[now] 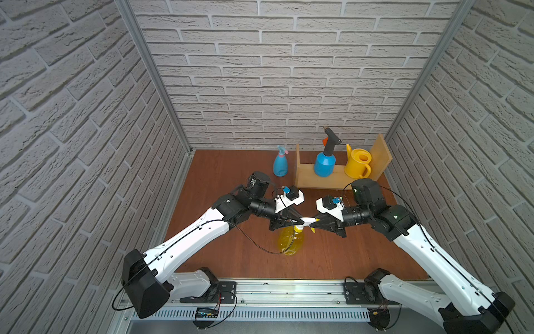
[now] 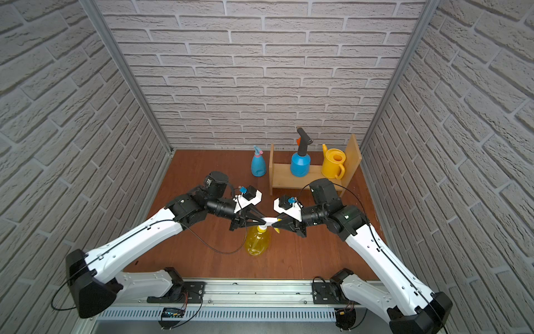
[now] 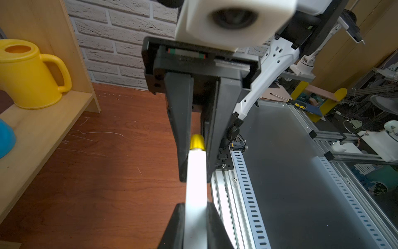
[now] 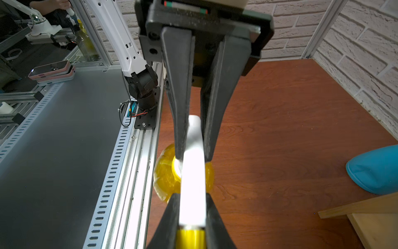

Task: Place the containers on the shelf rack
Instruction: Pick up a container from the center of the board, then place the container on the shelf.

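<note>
I should open my right gripper and move it back before my left gripper carries the bottle to the rack's empty end [image 1: 306, 175], because both grippers are clamped on the yellow spray bottle's head [image 1: 306, 221].
The translucent yellow spray bottle [image 1: 291, 241] [image 2: 257, 241] hangs in the air above the table, and both grippers are shut on its white spray head [image 3: 195, 183]. My left gripper [image 1: 302, 222] [image 3: 196, 215] clamps the head's rear. My right gripper [image 1: 313, 224] [image 4: 191, 215] clamps the end with the yellow nozzle [image 4: 190, 238]. The shelf rack [image 1: 306, 177] [image 2: 281, 176] stands at the back right. On its board are the blue pressure sprayer [image 1: 324, 164] and the yellow watering can [image 1: 357, 166] [image 3: 28, 75]. The light-blue spray bottle [image 1: 280, 164] stands on the table just left of the rack.
Brick walls close in the table on three sides, and the right wall [image 1: 433, 173] runs close to the rack's side board. An aluminium rail [image 1: 289, 289] with both arm bases lines the front edge. The rack's left half holds the blue pressure sprayer.
</note>
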Action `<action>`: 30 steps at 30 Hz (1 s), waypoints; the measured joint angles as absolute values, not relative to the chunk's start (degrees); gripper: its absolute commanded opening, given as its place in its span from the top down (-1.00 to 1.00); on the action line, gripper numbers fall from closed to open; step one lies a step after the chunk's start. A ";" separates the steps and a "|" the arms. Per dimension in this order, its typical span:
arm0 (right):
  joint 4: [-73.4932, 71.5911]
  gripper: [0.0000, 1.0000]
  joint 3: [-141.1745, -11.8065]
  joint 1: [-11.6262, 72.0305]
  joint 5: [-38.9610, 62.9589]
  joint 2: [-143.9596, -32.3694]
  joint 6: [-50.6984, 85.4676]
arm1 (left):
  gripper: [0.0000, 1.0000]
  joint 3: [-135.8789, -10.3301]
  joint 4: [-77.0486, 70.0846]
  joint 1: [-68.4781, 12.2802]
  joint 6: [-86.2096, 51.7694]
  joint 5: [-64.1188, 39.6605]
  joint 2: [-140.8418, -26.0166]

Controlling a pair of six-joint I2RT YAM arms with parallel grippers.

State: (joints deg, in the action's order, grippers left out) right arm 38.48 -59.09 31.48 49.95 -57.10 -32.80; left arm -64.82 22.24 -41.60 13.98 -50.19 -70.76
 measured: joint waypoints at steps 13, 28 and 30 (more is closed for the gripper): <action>21.67 -0.60 -50.74 31.53 26.72 -42.63 -13.47 | 1.00 -58.92 16.21 -42.15 8.29 -37.26 -66.48; 25.82 -0.82 -44.66 31.48 -38.19 -32.99 36.88 | 1.00 -68.20 -7.90 -60.53 -0.75 17.91 -86.80; 27.03 -0.82 -45.21 31.33 -41.04 -34.02 38.87 | 1.00 -73.78 -8.29 -60.97 -2.28 25.23 -92.23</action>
State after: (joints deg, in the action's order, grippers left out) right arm 27.03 -45.21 31.33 -41.04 -34.02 38.87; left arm -73.78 -8.29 -60.97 -2.28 25.23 -92.23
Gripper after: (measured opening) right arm 0.912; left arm 0.192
